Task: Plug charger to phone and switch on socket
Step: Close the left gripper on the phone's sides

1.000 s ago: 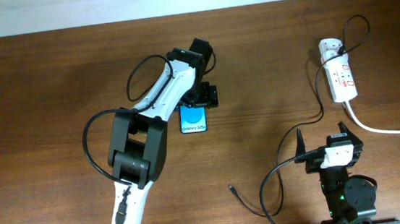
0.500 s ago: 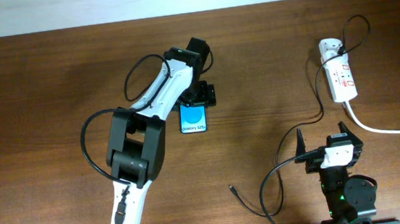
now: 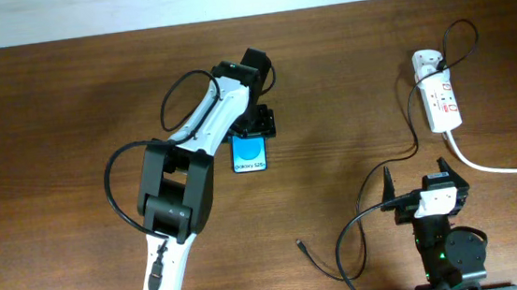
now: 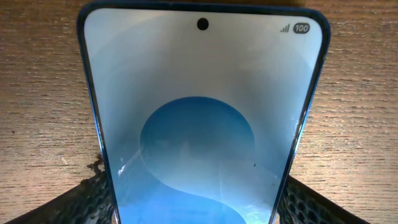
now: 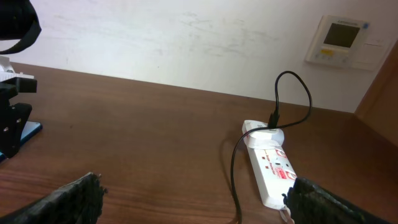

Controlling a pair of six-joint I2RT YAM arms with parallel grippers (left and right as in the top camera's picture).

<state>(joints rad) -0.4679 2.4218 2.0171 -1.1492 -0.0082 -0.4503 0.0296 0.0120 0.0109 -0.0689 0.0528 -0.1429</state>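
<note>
Next, I lift the phone with my left gripper and turn it on edge before my right gripper takes the plug tip (image 3: 301, 245), because the phone lies flat (image 3: 249, 153) against the wood.
The phone (image 3: 251, 155) lies flat on the wooden table with its blue screen up and fills the left wrist view (image 4: 205, 112). My left gripper (image 3: 255, 126) (image 4: 198, 186) straddles its far end, and the black fingers (image 4: 74, 202) press on both long edges. The socket (image 3: 440, 101) (image 5: 272, 171) lies at the far right. The charger's white adapter (image 3: 427, 60) is plugged into its far end. Its thin black cable (image 3: 412, 113) loops down the table to the plug tip (image 3: 299, 246), which lies loose. My right gripper (image 3: 415, 173) (image 5: 194, 186) hovers open and empty near the front right.
A thick white cord (image 3: 500, 167) runs from the socket off the right edge. The charger cable curls on the table just left of my right arm's base (image 3: 451, 250). A wall panel (image 5: 341, 40) hangs behind the table.
The left gripper's jaws have narrowed onto the phone's edges. The phone, the cable and the right arm have not moved.
</note>
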